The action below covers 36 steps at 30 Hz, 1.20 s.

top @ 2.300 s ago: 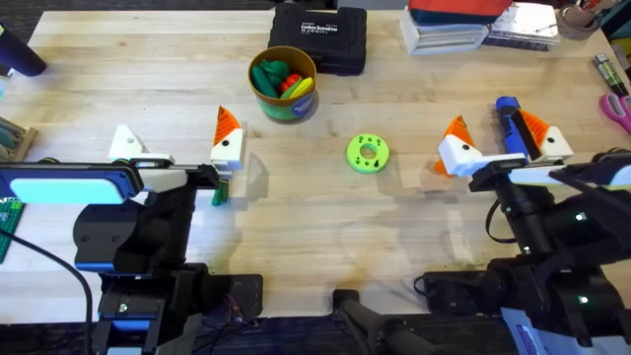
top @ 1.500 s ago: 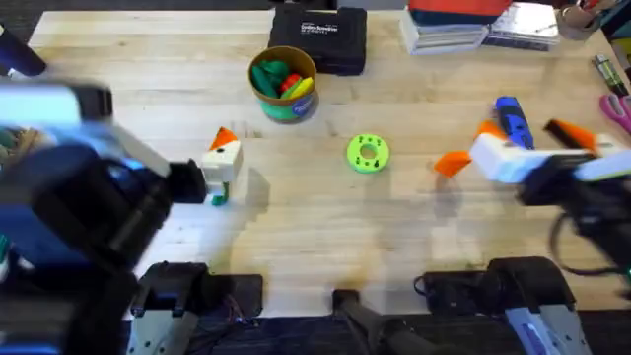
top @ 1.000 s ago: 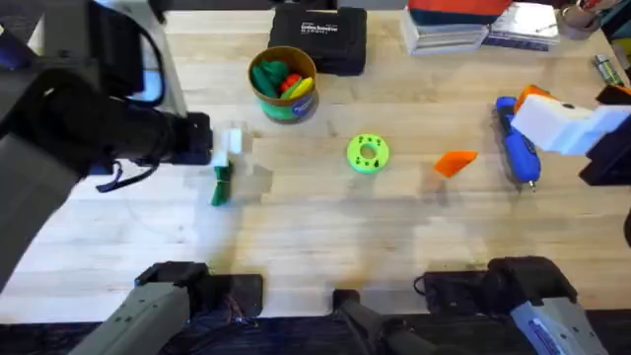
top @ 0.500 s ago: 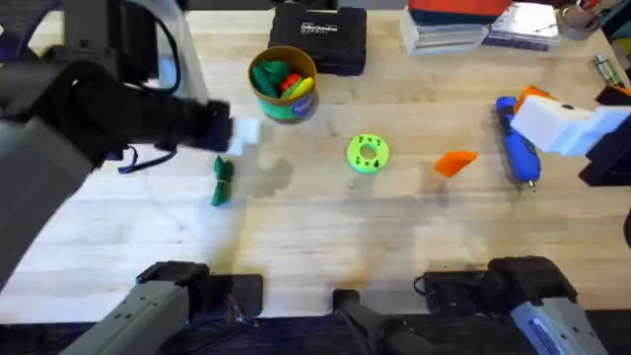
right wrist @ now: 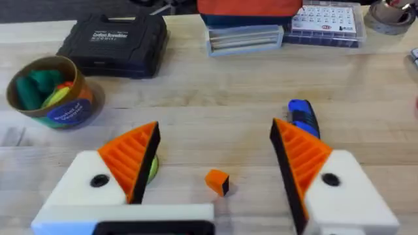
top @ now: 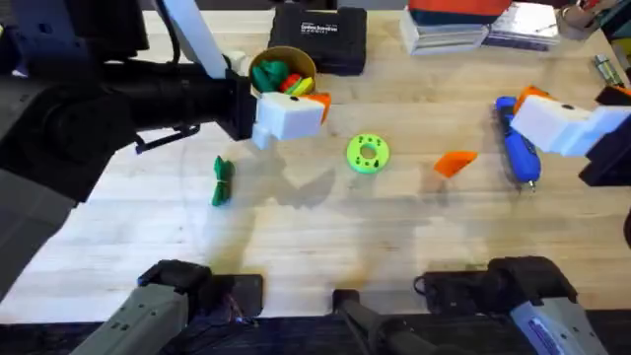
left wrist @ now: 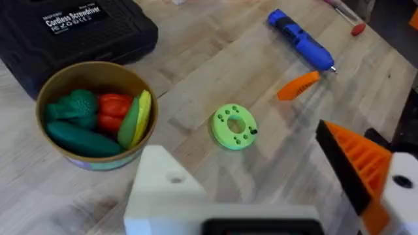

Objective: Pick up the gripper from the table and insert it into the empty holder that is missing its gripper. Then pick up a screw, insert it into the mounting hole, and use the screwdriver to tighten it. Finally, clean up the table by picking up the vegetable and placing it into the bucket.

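Note:
An empty white holder point(top: 287, 116) is on my left gripper. The orange gripper pad point(top: 455, 163) will stay in place even before screwing when I push it in.
A loose orange ribbed gripper pad point(top: 455, 163) point(left wrist: 297, 85) point(right wrist: 217, 181) lies on the table right of centre. My left gripper point(top: 296, 110) point(left wrist: 245, 153) hovers open beside the bucket point(top: 283, 104) point(left wrist: 91, 65). One of its fingers is a bare white holder point(left wrist: 163, 189); the other carries an orange pad point(left wrist: 356, 166). My right gripper point(top: 552, 118) point(right wrist: 215, 130) hangs open above the blue screwdriver point(top: 515, 148) point(right wrist: 300, 114), both pads on. The dark-green vegetable point(top: 221, 182) lies at the left. A dark speck on the green disc point(top: 368, 153) point(left wrist: 234, 126) is too small to name as a screw.
A black case point(top: 317, 37) point(right wrist: 114, 36) sits behind the bucket, which holds several toy vegetables. A red pouch on a clear box and a plastic parts case point(top: 463, 25) line the back right; pink scissors point(top: 616, 108) lie at the right edge. Bare wood spans the front middle.
My left arm rose from the near left and swung right to the bucket, uncovering the vegetable. The right gripper lifted off the table and moved right, then held still.

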Motion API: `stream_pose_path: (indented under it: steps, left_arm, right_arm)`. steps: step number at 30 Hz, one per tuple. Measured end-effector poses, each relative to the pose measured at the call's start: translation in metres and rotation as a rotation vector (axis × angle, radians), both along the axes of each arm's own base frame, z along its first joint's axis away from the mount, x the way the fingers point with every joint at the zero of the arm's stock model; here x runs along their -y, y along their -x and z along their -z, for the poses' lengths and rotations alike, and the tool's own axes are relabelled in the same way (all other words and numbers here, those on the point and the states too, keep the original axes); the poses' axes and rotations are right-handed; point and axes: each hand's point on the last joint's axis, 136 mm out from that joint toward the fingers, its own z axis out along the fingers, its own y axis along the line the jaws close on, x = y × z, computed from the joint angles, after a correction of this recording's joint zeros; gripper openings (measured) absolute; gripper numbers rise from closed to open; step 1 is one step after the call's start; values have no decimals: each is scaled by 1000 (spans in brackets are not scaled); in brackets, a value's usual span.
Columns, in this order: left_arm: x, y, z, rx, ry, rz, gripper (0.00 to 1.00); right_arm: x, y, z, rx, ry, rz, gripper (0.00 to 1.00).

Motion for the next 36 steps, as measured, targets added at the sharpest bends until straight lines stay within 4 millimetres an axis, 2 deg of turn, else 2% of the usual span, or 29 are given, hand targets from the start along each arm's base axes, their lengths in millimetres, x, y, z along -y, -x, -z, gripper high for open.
stream_pose_path:
  steps: [4,8,12,16,20,24,36]
  left_arm:
    - [5,-6,-6,76,-7,37,988]
    - [31,-8,-21,292,-7,157,988]
    - [59,14,-12,446,8,264,988]
    - [75,47,8,568,29,323,988]
    - [71,76,17,667,56,307,988]
    - [62,96,26,735,79,275,988]
    - [41,109,79,669,109,183,990]
  right_arm:
    - [0,0,0,0,0,0,994]
    - [0,0,0,0,0,0,994]
    - [0,0,0,0,0,0,994]
    - [0,0,0,0,0,0,994]
    - [0,0,0,0,0,0,994]
    - [0,0,0,0,0,0,994]
    - [0,0,0,0,0,0,993]
